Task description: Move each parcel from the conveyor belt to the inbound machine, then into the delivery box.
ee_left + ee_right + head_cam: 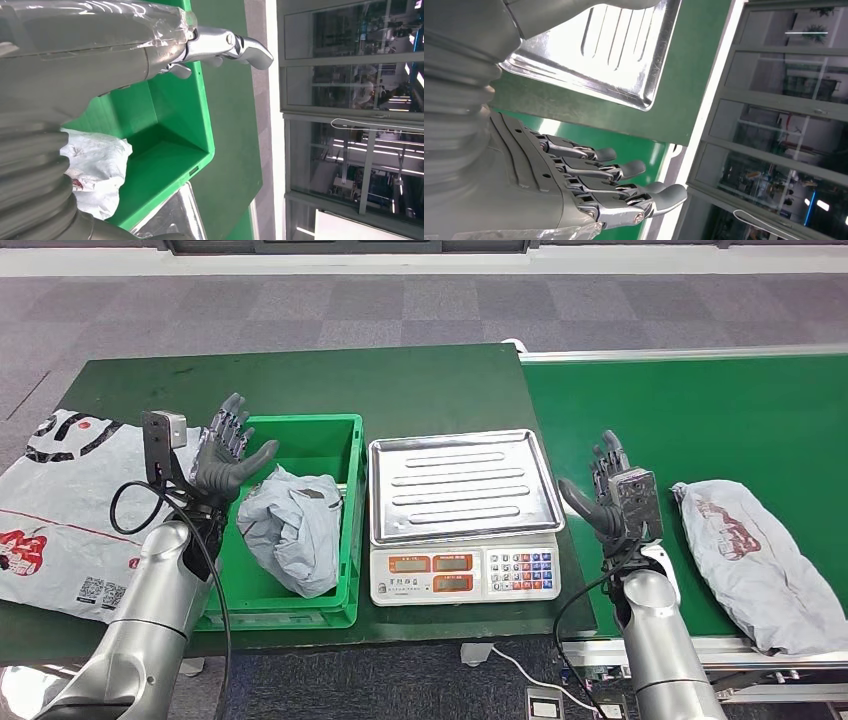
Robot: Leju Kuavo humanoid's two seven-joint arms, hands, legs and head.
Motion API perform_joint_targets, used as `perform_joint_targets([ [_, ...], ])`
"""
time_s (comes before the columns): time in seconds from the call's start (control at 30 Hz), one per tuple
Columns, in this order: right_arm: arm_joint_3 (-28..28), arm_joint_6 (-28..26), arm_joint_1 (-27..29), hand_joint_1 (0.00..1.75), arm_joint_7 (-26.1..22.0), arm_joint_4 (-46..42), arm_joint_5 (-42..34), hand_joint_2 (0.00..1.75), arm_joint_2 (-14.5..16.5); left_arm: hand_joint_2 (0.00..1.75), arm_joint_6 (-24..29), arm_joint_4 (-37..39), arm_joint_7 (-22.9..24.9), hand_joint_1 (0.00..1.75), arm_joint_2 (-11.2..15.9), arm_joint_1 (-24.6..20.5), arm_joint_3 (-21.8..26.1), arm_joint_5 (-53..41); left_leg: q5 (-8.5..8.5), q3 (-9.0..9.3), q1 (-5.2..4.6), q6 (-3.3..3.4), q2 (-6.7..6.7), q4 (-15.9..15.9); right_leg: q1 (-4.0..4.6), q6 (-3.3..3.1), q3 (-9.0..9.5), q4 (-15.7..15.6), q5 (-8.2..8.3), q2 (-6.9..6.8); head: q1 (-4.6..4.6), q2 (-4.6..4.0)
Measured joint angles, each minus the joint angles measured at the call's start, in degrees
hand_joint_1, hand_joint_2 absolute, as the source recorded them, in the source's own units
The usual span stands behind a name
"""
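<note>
The grey bagged parcel point(760, 565) has more length than the steel tray point(466, 487) has depth, so it will stick out over the scale's display when the robot sets it down.
A grey bagged parcel point(752, 562) lies on the green conveyor belt point(700, 410) at the right. My right hand point(607, 490) hovers just left of it, fingers spread and holding nothing; its fingers point(624, 170) are extended. A second crumpled grey parcel point(292, 525) lies inside the green delivery box point(340, 440); it also appears in the left wrist view point(97, 172). My left hand point(228, 452) is raised over the box's left rim, fingers apart and empty. The scale point(462, 502) stands between box and belt, its steel tray point(624, 50) bare.
A large flat white mailer bag point(60, 510) with red and black print lies at the table's left edge. A white cable point(520, 665) trails on the floor below the scale. Grey carpet lies beyond the table.
</note>
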Motion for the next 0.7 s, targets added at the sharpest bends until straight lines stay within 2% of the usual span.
perform_joint_targets([
  [0.43, 0.02, 0.00, 0.00, 0.00, 0.00, 0.00, 0.01, 1.75, -0.01, 1.75, 0.19, 0.00, -0.06, 0.00, -0.01, 0.00, 0.00, -0.15, 0.01, 0.01, 0.00, -0.01, 0.00, 0.00, 0.00, 0.00, -0.01, 0.00, 0.00, 0.00, 0.00, 0.00],
  [0.5, 0.03, -0.07, 0.00, 0.00, 0.02, 0.01, 0.20, 1.75, -0.02, 1.75, 3.63, 0.13, -0.60, 0.00, -0.12, -0.90, -0.34, -3.38, 0.06, -0.03, 0.01, -0.04, -0.01, 0.05, 0.03, -0.01, -0.10, 0.00, 0.05, 0.00, 0.00, 0.00],
  [0.57, 0.15, -0.44, -0.05, 0.00, -0.07, 0.04, 0.68, 1.75, 0.01, 1.75, 12.40, 1.10, 0.80, 0.00, -0.79, -5.41, -1.53, -10.91, 0.23, -0.44, 0.10, -0.10, -0.12, 0.22, 0.18, -0.05, -0.39, 0.01, 0.21, -0.12, 0.00, 0.00],
  [0.63, 0.47, -1.04, -0.19, 0.00, -0.34, 0.17, 1.11, 1.75, 0.14, 1.75, 20.59, 3.66, 4.39, 0.00, -1.97, -14.07, -3.01, -17.33, 0.46, -1.08, 0.30, -0.16, -0.33, 0.36, 0.43, -0.12, -0.77, 0.01, 0.45, -0.37, 0.02, 0.00],
  [0.7, 1.00, -1.40, -0.24, 0.00, -0.57, 0.37, 1.25, 1.75, 0.30, 1.75, 23.73, 6.61, 6.33, 0.00, -2.88, -22.34, -4.26, -19.62, 0.56, -1.26, 0.38, -0.17, -0.44, 0.34, 0.45, -0.14, -0.90, 0.01, 0.58, -0.46, 0.03, 0.00],
])
